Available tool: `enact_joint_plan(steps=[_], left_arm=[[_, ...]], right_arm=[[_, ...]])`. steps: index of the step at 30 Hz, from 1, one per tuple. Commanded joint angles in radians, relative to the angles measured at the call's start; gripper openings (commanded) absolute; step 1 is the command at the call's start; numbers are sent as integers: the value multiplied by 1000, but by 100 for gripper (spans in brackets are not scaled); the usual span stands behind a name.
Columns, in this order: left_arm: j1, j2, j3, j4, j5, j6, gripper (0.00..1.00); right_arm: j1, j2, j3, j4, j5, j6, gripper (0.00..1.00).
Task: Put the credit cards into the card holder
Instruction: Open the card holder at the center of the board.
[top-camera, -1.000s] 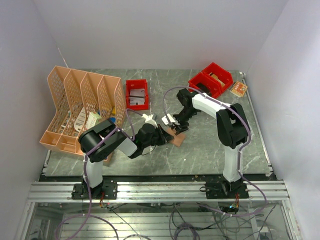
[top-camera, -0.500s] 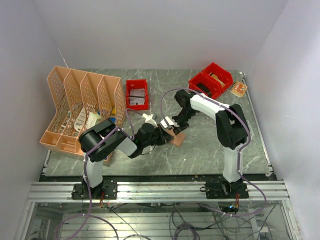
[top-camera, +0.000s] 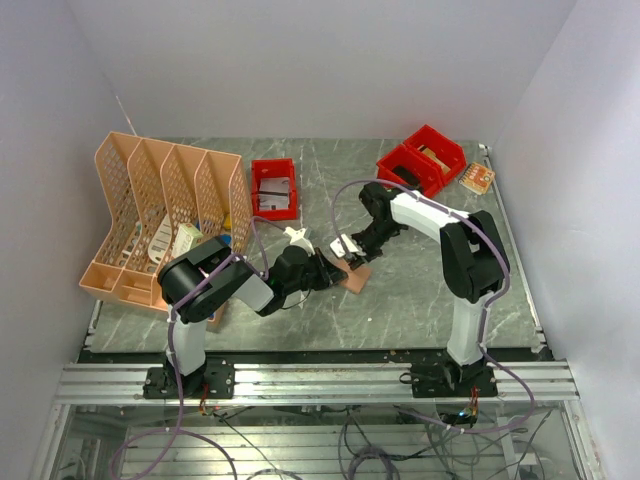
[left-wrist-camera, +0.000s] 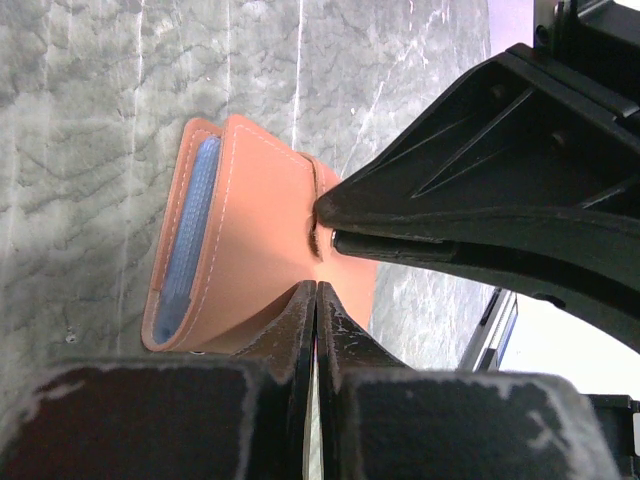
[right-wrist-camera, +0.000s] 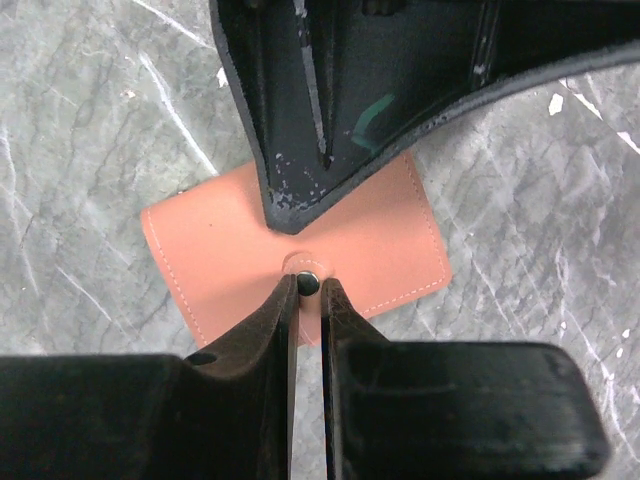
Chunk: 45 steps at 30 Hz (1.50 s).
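The snap tab (right-wrist-camera: 305, 265) folds across the card holder's top flap, so next my right gripper pulls and holds the tab (right-wrist-camera: 309, 328) clear while my left gripper opens the flap.
The tan card holder (top-camera: 356, 281) lies folded at mid-table. In the left wrist view its open side (left-wrist-camera: 250, 240) shows blue-edged clear plastic card (left-wrist-camera: 190, 230) sleeves inside. No credit card shows. My left gripper (top-camera: 335, 268) (left-wrist-camera: 316, 292) is shut, its tips resting against the holder's top flap. My right gripper (top-camera: 348, 258) (right-wrist-camera: 309, 285) comes from the opposite side, jaws pinched on the holder's small snap tab (right-wrist-camera: 309, 282). The left gripper's fingers (right-wrist-camera: 300, 150) point down at the same spot from the top of the right wrist view.
A peach mesh file rack (top-camera: 160, 210) stands at the left. One red bin (top-camera: 274, 188) sits behind the holder and two more red bins (top-camera: 422, 158) at the back right, with a small orange item (top-camera: 477, 178) beside them.
My right gripper's jaws have closed in on the card holder's snap tab and its arm has shifted slightly rightward. The left arm and the holder have stayed put.
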Motion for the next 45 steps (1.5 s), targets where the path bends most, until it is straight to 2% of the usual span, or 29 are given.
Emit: enact_joint_plan(steps=[1,4,8,14,15,17,21,23,27,34,40,45], left_arm=[[8,66,-31,-275,-51,64,7],[10,58,-31,-277,-51,68,7],[10,19,-13,-305,-40,102,7],[10,-49,43,-370,-16,165,9],[10,-57,54,-387,-15,173,10],[10,-69,72,-412,-11,187,9],[11,-75,91,-416,1,193,8],[11,-72,101,-414,12,196,8],[12,-71,117,-421,28,202,7],[11,-100,94,-414,26,199,7],[10,-104,82,-396,33,193,7],[11,-101,84,-395,34,193,7]], right_arm=[[-53,-47,-48,-25,-132,-33,0],[-105,-67,-86,9,-199,-14,0],[-160,-88,-146,126,-257,124,0],[-208,-146,-239,319,-278,403,24],[-213,-171,-253,339,-281,445,30],[-212,-250,-279,411,-273,637,43],[-163,-364,-345,529,-219,865,63],[-120,-400,-409,640,-160,985,68],[-82,-396,-460,732,-56,1082,69],[-43,-346,-460,775,67,1124,66],[-35,-315,-440,793,131,1157,58],[-34,-304,-434,804,171,1179,40]])
